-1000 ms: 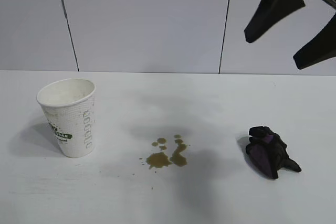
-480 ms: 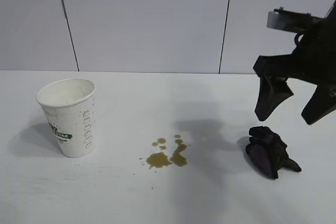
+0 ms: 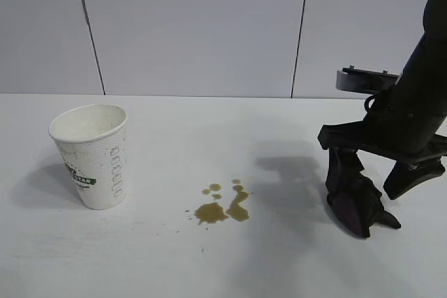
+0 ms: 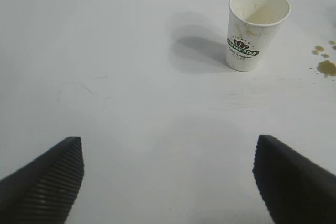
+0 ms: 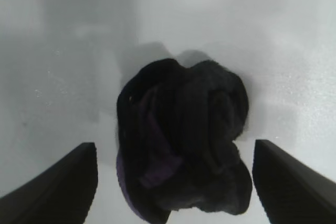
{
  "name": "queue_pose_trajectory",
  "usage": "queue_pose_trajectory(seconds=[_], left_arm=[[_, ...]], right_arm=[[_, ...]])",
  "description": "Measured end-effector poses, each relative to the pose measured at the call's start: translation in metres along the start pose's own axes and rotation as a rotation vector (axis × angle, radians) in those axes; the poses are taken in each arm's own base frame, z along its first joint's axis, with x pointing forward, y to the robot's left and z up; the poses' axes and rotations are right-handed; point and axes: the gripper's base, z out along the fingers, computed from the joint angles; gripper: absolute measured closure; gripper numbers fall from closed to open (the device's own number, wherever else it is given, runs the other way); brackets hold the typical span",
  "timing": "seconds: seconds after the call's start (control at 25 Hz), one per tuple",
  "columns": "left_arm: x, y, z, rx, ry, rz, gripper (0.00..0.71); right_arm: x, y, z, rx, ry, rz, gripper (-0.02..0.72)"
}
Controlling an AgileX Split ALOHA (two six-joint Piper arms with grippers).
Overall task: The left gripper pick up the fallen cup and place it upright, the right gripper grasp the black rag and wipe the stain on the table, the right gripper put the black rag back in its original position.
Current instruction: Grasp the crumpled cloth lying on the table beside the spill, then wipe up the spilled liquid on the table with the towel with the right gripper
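The black rag (image 3: 355, 204) is gathered in a thick, crumpled heap (image 5: 184, 129), so I expect it to stay bunched up when the robot wipes it across the brown stain.
The white paper cup (image 3: 92, 156) stands upright at the left of the table (image 3: 209, 263); it also shows in the left wrist view (image 4: 256, 28). The brown stain (image 3: 222, 204) lies mid-table, and its edge shows in the left wrist view (image 4: 325, 60). The black rag (image 3: 360, 204) with purple patches lies at the right. My right gripper (image 3: 367, 185) is open and low over the rag, one finger on each side of it. In the right wrist view the rag (image 5: 181, 140) sits between the open fingers (image 5: 58, 184). My left gripper (image 4: 168, 174) is open and empty, away from the cup, out of the exterior view.
A grey panelled wall (image 3: 195, 26) stands behind the table. Bare white tabletop lies between the cup and the stain and in front of them.
My right gripper has come down from high at the upper right to the rag, and its fingers now straddle it. The cup, stain and rag have not moved.
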Motion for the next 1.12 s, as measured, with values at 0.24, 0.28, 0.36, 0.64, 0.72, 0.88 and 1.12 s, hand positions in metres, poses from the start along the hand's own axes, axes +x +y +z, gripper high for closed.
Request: queue_pose_trajectory(seconds=[0.24,0.28,0.36,0.64,0.72,0.88,1.12], left_arm=[[0.0,0.0,0.0,0.0,0.0,0.0,0.078],[0.0,0.0,0.0,0.0,0.0,0.0,0.078],[0.0,0.0,0.0,0.0,0.0,0.0,0.078],[0.0,0.0,0.0,0.0,0.0,0.0,0.078],[0.0,0.0,0.0,0.0,0.0,0.0,0.078],[0.0,0.0,0.0,0.0,0.0,0.0,0.078],[0.0,0.0,0.0,0.0,0.0,0.0,0.078]], right_arm=[[0.0,-0.002,0.01,0.006,0.005,0.028,0.33],[0.0,-0.002,0.01,0.005,0.006,0.034,0.459],[-0.001,-0.001,0.009,0.003,0.011,0.042,0.565],[-0.011,0.006,-0.023,-0.012,0.115,0.002,0.564],[-0.018,0.015,-0.035,-0.019,0.108,-0.021,0.564],[-0.03,0.056,-0.046,-0.038,0.06,-0.087,0.564],[-0.02,0.122,-0.049,-0.07,0.027,-0.187,0.564]])
